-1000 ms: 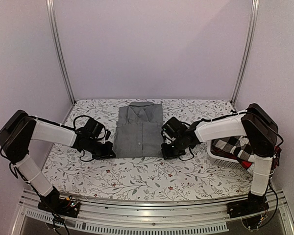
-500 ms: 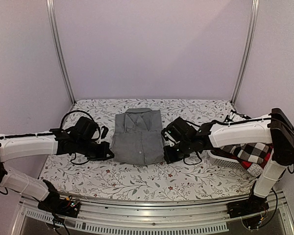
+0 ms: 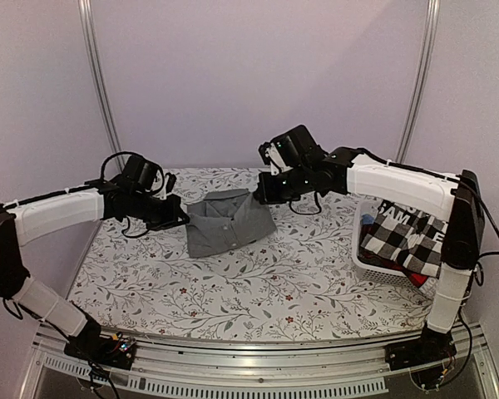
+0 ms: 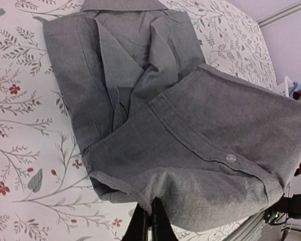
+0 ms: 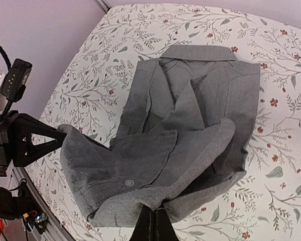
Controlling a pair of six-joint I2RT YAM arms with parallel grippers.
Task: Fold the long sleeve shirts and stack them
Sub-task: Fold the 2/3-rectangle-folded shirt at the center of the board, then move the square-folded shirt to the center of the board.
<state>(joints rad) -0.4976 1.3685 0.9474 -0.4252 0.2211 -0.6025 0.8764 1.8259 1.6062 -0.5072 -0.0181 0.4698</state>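
Note:
The grey shirt's lifted edge [image 3: 226,220] is at a slant to the collar, so my left gripper and my right gripper should pull it level toward the front [image 3: 236,268] before they lay it down.
The grey collared button-front shirt [image 3: 226,224] lies folded on the flowered table, its near edge lifted and carried toward the back. My left gripper [image 3: 180,218] is shut on the lifted edge's left corner; in the left wrist view its gripper [image 4: 149,221] pinches the grey cloth [image 4: 200,150]. My right gripper [image 3: 259,196] is shut on the right corner; in the right wrist view its gripper [image 5: 155,221] pinches the grey hem [image 5: 155,165]. The collar end rests on the table. Black-and-white and red-and-black checked shirts [image 3: 406,241] lie in the basket.
A white basket [image 3: 368,264] stands at the table's right side, holding the checked shirts. Metal frame posts [image 3: 100,91] rise at the back corners. The flowered tablecloth [image 3: 258,291] shows in front of the shirt.
Both grippers have lifted the shirt's near edge up, with the collar half still uncovered beyond it. Both arms have stretched toward the back of the table.

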